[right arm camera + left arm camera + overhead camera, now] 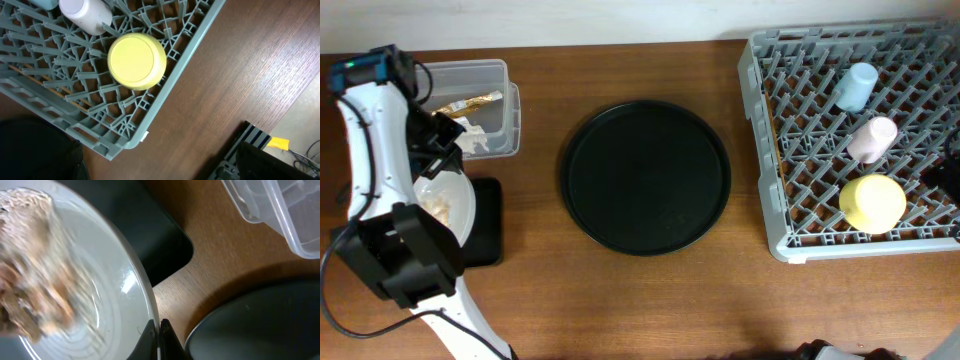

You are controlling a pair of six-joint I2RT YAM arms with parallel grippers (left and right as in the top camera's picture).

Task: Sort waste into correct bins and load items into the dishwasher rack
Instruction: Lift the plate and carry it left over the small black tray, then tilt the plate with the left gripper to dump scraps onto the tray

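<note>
Food scraps (436,210) are on the slightly tilted plate, so my left gripper needs to tilt the plate sharply over the shallow black tray (487,228) before it puts the plate down.
My left gripper (157,330) is shut on the rim of the pale grey plate (100,280). It holds the plate (455,200) over the shallow black tray (486,228). Beige-brown food scraps (25,280) lie blurred on the plate. The clear tub (480,110) holds a gold-brown wrapper (470,102) and white paper (472,142). In the grey rack (770,200) stand the blue cup (857,85), the pink cup (872,138) and the yellow bowl (872,202), upside down. My right gripper (945,172) hangs open and empty at the rack's right edge; its fingers barely show in the right wrist view.
The big round black tray (645,178) lies mid-table between the bins and the rack. In the left wrist view the tub (280,215) is at top right and the round tray (260,325) at bottom right. A dark striped fixture (255,150) sits beyond the rack's corner (127,144).
</note>
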